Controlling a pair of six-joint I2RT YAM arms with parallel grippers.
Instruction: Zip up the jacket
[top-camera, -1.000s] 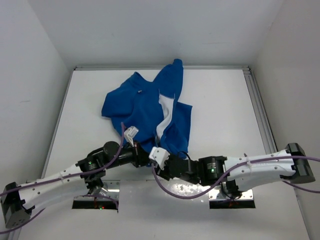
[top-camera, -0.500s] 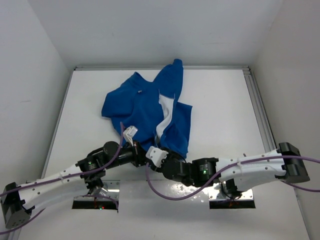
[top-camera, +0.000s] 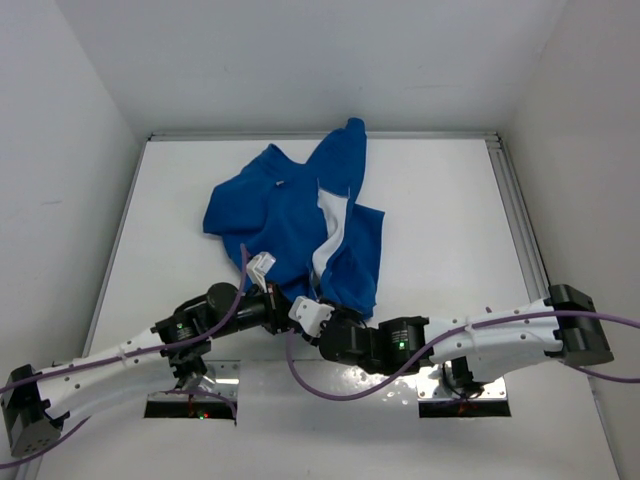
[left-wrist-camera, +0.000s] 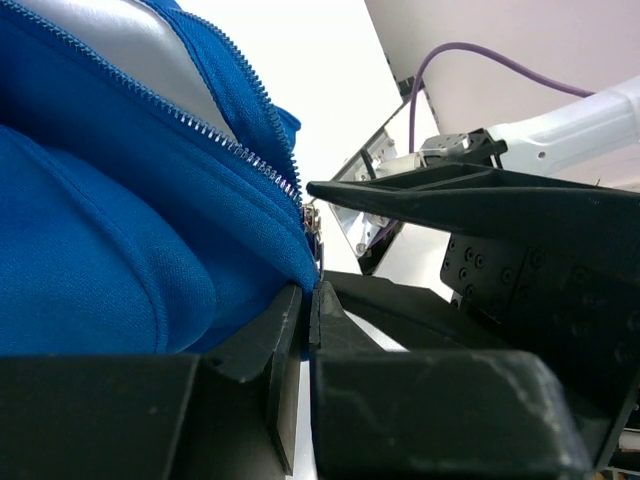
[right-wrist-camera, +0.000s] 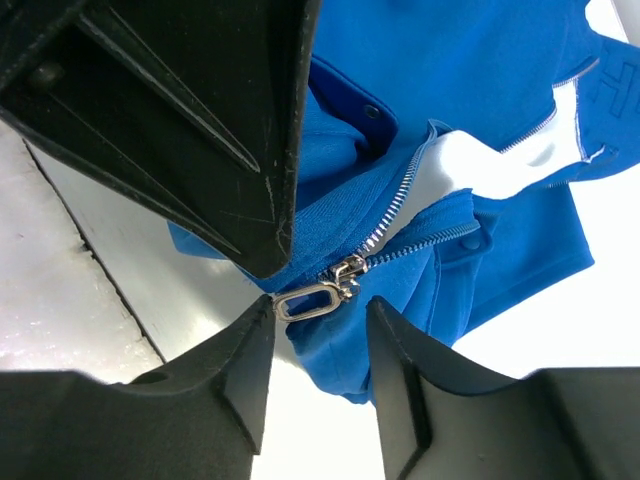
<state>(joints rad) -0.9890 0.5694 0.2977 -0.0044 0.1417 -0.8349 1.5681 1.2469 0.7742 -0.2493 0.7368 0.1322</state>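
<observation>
I should use my right gripper to turn the ring (right-wrist-camera: 308, 301) in line with its fingers before it closes on the ring, because the zipper pull (right-wrist-camera: 336, 287) slants across to my left gripper's finger.
The royal-blue jacket (top-camera: 285, 215) lies crumpled on the white table, its front open and the pale lining showing. My left gripper (top-camera: 283, 300) is shut on the bottom hem (left-wrist-camera: 290, 262) beside the silvery zipper teeth (left-wrist-camera: 205, 135). My right gripper (top-camera: 306, 311) is right next to it at the hem. In the right wrist view its jaws (right-wrist-camera: 320, 312) stand open on either side of the metal zipper pull (right-wrist-camera: 306, 301). The left fingertip touches the pull's ring. The slider (right-wrist-camera: 349, 268) sits at the zipper's bottom end.
White walls enclose the table on three sides, with a metal rail (top-camera: 522, 225) along the right edge. Mounting plates (top-camera: 192, 402) (top-camera: 465, 400) lie at the near edge. Purple cables run along both arms. The left gripper's dark fingers (right-wrist-camera: 190, 110) crowd the right wrist view.
My right arm has shifted slightly left at the hem beside the left gripper, and its jaws have narrowed a little. The left arm and jacket have stayed put.
</observation>
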